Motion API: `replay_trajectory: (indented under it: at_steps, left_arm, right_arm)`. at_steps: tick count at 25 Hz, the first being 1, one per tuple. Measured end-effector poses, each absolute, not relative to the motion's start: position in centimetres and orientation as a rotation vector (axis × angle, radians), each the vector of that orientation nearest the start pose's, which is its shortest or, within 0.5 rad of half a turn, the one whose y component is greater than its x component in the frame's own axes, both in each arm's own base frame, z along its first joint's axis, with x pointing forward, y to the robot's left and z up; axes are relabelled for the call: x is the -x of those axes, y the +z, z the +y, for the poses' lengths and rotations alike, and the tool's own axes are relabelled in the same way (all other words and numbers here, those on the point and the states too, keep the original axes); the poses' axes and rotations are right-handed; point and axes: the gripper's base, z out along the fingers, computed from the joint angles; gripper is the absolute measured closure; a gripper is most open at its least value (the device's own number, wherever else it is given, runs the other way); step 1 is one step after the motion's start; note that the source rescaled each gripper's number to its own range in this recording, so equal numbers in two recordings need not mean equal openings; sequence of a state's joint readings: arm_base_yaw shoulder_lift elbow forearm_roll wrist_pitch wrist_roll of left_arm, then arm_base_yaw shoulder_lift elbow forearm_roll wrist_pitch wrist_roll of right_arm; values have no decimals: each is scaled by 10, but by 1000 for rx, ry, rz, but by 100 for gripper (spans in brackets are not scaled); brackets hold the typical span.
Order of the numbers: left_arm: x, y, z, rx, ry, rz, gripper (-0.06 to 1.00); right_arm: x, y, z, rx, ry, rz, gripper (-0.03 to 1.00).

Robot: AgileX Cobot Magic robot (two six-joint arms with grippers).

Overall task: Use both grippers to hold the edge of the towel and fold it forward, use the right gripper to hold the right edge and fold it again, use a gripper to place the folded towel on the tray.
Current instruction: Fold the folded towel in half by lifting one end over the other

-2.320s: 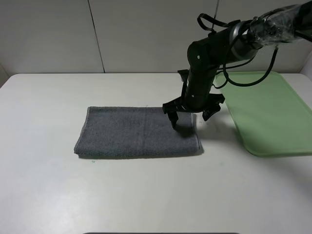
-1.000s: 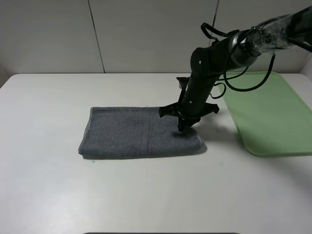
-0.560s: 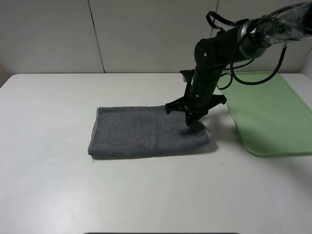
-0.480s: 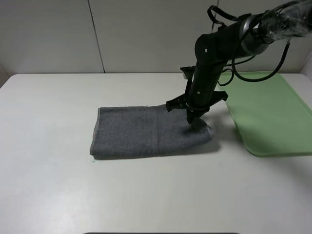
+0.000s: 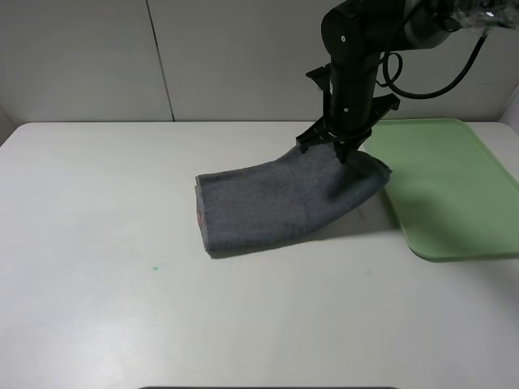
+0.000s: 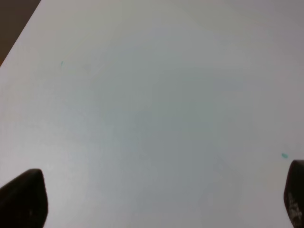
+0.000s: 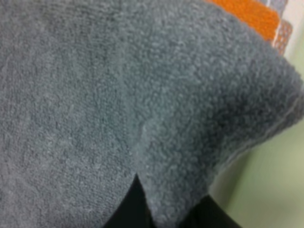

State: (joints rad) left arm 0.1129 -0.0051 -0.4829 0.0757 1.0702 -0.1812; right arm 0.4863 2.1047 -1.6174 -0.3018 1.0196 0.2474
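Observation:
I should use my right gripper to fold the grey towel's raised end [image 5: 369, 172], which is beside the green tray, over the flat end [image 5: 217, 209] at its other side.
The folded grey towel [image 5: 276, 203] lies on the white table, its right end lifted off the surface. My right gripper [image 5: 340, 151] is shut on that right end and holds it raised beside the left edge of the green tray [image 5: 442, 186]. The towel's left end still rests on the table. In the right wrist view the grey towel [image 7: 118, 95] fills the frame, pinched at the jaws, with the green tray [image 7: 270, 180] beside it. My left gripper [image 6: 156, 199] hangs over bare table, fingertips [image 6: 23, 197] wide apart, and is out of the exterior high view.
The white table [image 5: 122, 284] stretches left and in front of the towel. A pale panelled wall [image 5: 162, 57] stands behind the table. A small teal mark [image 5: 154, 268] sits on the table left of the towel.
My right gripper closed on the towel's right end, then rose and moved right toward the tray. The towel slid right with it and its right end lifted off the table.

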Motion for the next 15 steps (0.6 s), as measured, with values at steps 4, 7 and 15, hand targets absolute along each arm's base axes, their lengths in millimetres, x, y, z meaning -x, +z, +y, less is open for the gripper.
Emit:
replay_trajectory:
  at_steps: [4,7,15]
  left_arm:
    - [5,272,6,306,49,2041,-6]
    - [5,272,6,306,49,2041,-6]
    - [5,272,6,306,49,2041,-6]
  right_arm:
    - [-397,192,177,612,-386,2796,89]
    - [-399,194,174,655,-453,2774,89]
    - [-394,196,173,692,-495,2813,89]
